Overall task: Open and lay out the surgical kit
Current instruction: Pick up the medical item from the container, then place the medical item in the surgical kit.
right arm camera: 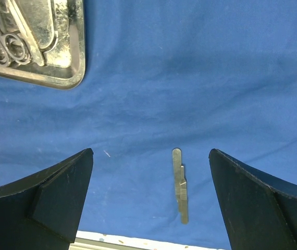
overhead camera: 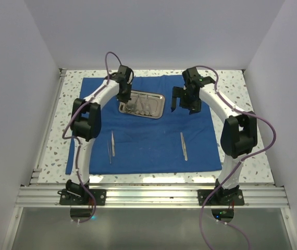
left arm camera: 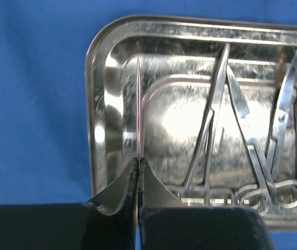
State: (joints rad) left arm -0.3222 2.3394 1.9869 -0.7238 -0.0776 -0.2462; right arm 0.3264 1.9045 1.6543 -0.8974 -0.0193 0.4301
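The thin silver instrument (left arm camera: 138,107) is clear of the scissors, so the robot's left gripper keeps going to the tweezers on the near cloth (overhead camera: 113,144) and lets go there.
The royal-blue cloth (overhead camera: 148,135) lies spread flat on the table. The steel tray (overhead camera: 161,107) sits on its far middle, holding ring-handled scissors and forceps (left arm camera: 211,135). My left gripper (overhead camera: 124,98) is over the tray's left end; in the left wrist view it (left arm camera: 138,159) is shut on a thin silver instrument (left arm camera: 138,104) seen edge-on, pointing across the tray (left arm camera: 94,104). My right gripper (overhead camera: 182,104) hangs open and empty right of the tray. In its wrist view (right arm camera: 150,152) scalpel handles (right arm camera: 180,185) lie on the cloth (right arm camera: 190,78) below.
Two tweezers lie on the cloth's near half at the left (overhead camera: 112,144), and scalpel handles at the right (overhead camera: 184,146). The speckled tabletop (overhead camera: 232,83) borders the cloth. An aluminium rail (overhead camera: 153,195) runs along the near edge. White walls close in both sides and the back.
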